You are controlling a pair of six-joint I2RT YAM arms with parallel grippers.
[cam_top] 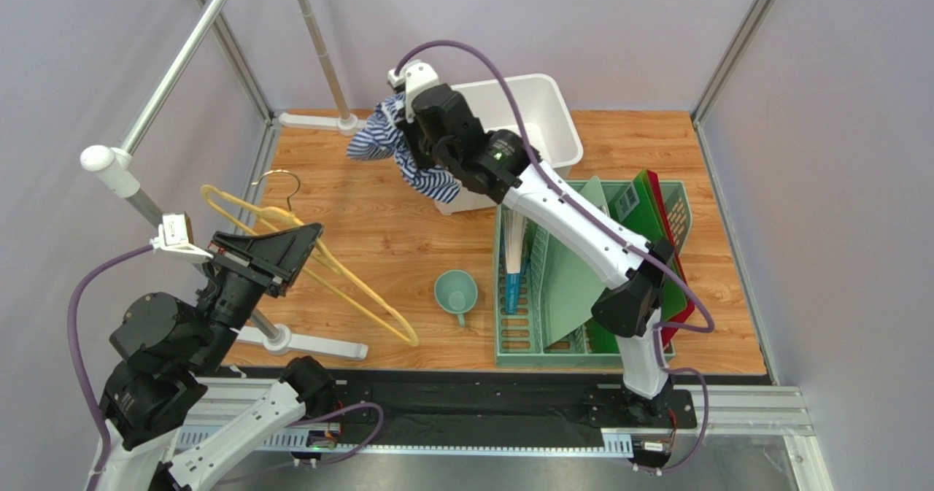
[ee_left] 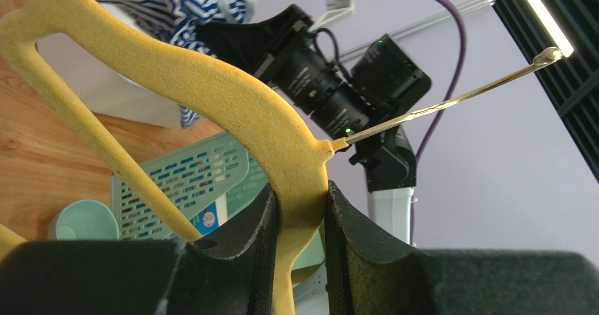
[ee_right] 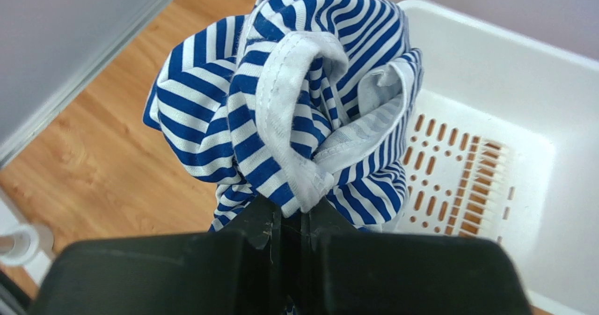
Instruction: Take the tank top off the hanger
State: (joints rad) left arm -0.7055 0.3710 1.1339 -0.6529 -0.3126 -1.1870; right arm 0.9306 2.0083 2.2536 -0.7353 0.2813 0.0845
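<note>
My right gripper has the striped tank top (cam_top: pixel 380 136) bunched clear of the yellow hanger and should continue over the open white basin (cam_top: pixel 539 110) and release the tank top there.
My right gripper (cam_top: pixel 408 119) is shut on the blue-and-white striped tank top (cam_top: pixel 395 146), which hangs bunched from its jaws beside the left edge of a white basin. In the right wrist view the tank top (ee_right: pixel 295 111) is a crumpled bundle pinched at my gripper (ee_right: pixel 304 213). My left gripper (cam_top: pixel 298 248) is shut on the yellow hanger (cam_top: pixel 351 283), which is bare and tilted above the table at the left. In the left wrist view the hanger (ee_left: pixel 232 97) passes between my gripper (ee_left: pixel 301 217), its metal hook (ee_left: pixel 450 101) pointing up right.
The white basin (cam_top: pixel 548 119) stands at the back, partly under the right arm. A green file rack (cam_top: pixel 680 201) with books and folders stands at the right, a teal cup (cam_top: pixel 456 292) to the left of it. A grey rail stand (cam_top: pixel 164 81) rises at the left.
</note>
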